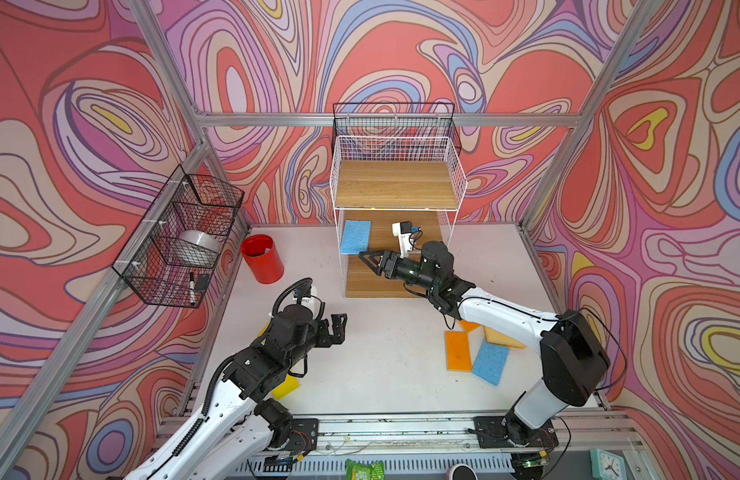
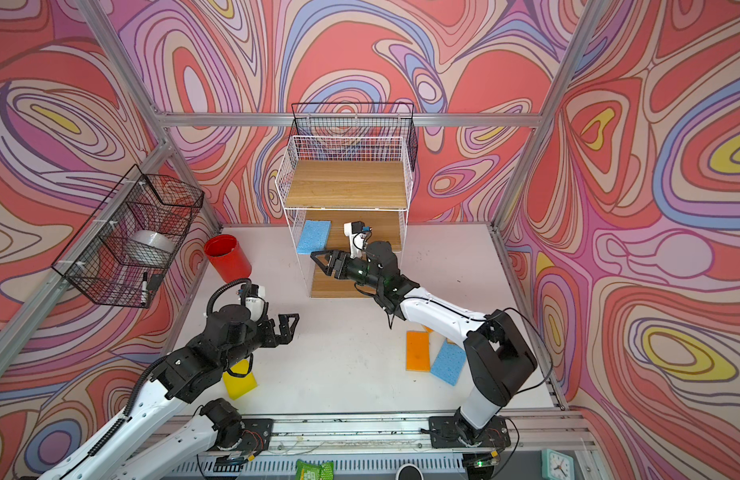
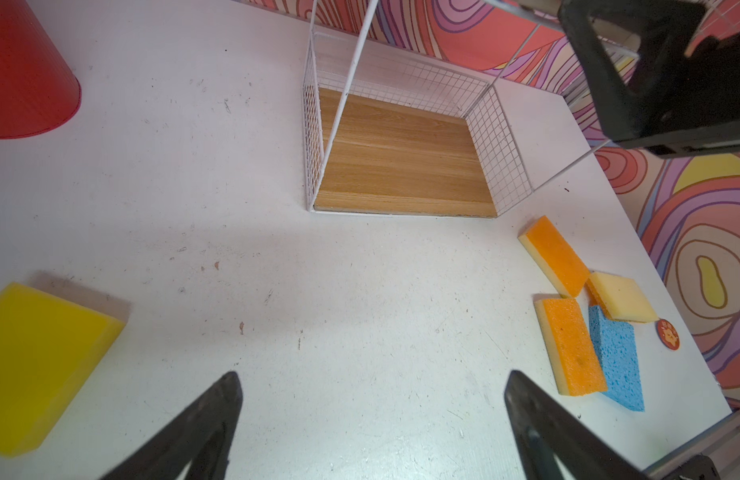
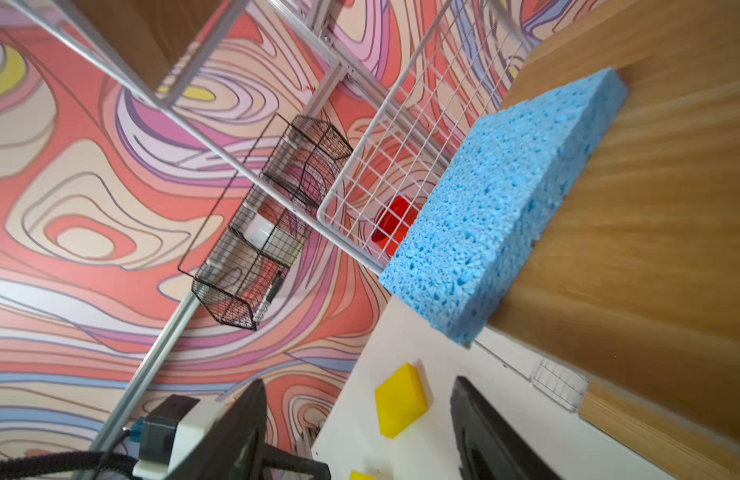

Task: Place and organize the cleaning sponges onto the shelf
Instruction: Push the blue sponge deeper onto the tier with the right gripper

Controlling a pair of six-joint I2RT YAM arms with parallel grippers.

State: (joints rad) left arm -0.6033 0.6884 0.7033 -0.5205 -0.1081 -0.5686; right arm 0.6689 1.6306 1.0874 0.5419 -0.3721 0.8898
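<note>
The light blue sponge sits at a slant on the middle board with its back end (image 2: 318,224) off the wire side, so my right gripper should push its inner edge (image 2: 330,229) straight.
The shelf (image 1: 397,183) is a white wire rack with wooden boards at the back of the table. One light blue sponge (image 1: 355,237) lies flat on its middle board, at the left side. My right gripper (image 1: 370,262) hovers at the front of that tier, just right of the sponge, open and empty. In the right wrist view the blue sponge (image 4: 501,199) overhangs the board's front edge, apart from the gripper (image 4: 358,382). My left gripper (image 1: 338,328) hangs open over bare table. To the right lie two orange sponges (image 3: 570,345), a pale-side-up one (image 3: 622,297) and a blue one (image 3: 617,361). A yellow sponge (image 2: 239,378) sits partly under my left arm.
A red cup (image 1: 262,257) stands left of the shelf. Black wire baskets (image 1: 181,232) hang on the left wall and another black basket (image 1: 395,120) hangs behind the shelf's top. A small round sticker (image 3: 669,334) lies beside the sponge pile.
</note>
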